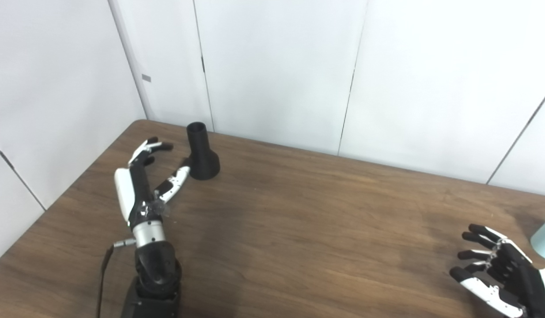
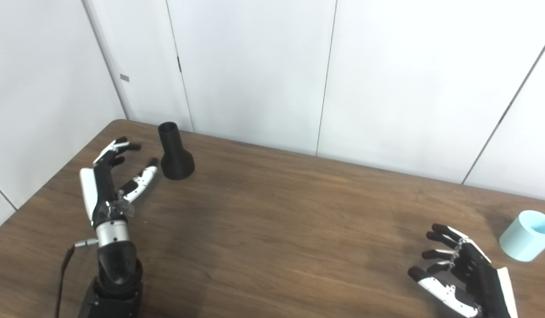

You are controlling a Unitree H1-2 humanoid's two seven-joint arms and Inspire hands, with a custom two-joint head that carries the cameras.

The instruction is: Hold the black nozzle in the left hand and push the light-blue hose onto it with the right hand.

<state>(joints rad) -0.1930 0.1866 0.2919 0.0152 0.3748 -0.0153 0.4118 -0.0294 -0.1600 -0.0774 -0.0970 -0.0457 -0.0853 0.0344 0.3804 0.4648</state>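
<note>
The narrow neck of the black nozzle widens into a flared base (image 1: pixel 204 153), so the light-blue hose will stop above that base when the robot pushes the hose on.
The black nozzle (image 1: pixel 202 152) stands upright on its flared base near the table's far left corner. My left hand (image 1: pixel 144 181) is open just left of it, thumb tip close to the base, fingers spread and apart from the neck. The light-blue hose piece (image 2: pixel 527 235), a short tube standing upright with its mouth up, rests near the right edge. My right hand (image 2: pixel 464 276) is open at the front right, a little left of the hose and not touching it.
The brown wooden table (image 1: pixel 299 221) runs from the white wall panels (image 1: pixel 277 66) at the back to the front edge. A cable (image 1: pixel 105 265) hangs by the left forearm.
</note>
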